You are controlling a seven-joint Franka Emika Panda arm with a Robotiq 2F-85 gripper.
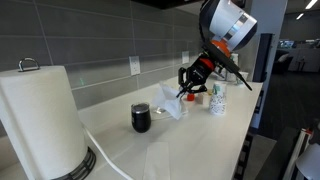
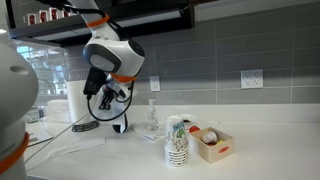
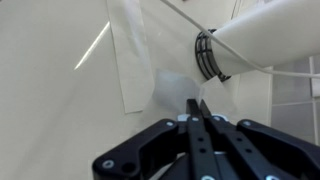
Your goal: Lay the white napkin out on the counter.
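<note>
My gripper should next turn to point down and then lower the white napkin to the counter, because the napkin hangs from it above the counter beside the black mug.
My gripper hangs over the off-white counter with its fingers shut. The white napkin hangs crumpled from the fingertips, and its lower edge is well above the counter, beside the black mug. In the wrist view the shut fingers pinch a thin white fold of the napkin above the counter. In an exterior view the gripper is high over the counter near the mug; the napkin is plain to see there, hanging from the fingers.
The big paper towel roll stands on a black holder at one end of the counter and also shows in the wrist view. Stacked patterned cups and a small open box stand further along. A white flat sheet lies on the counter.
</note>
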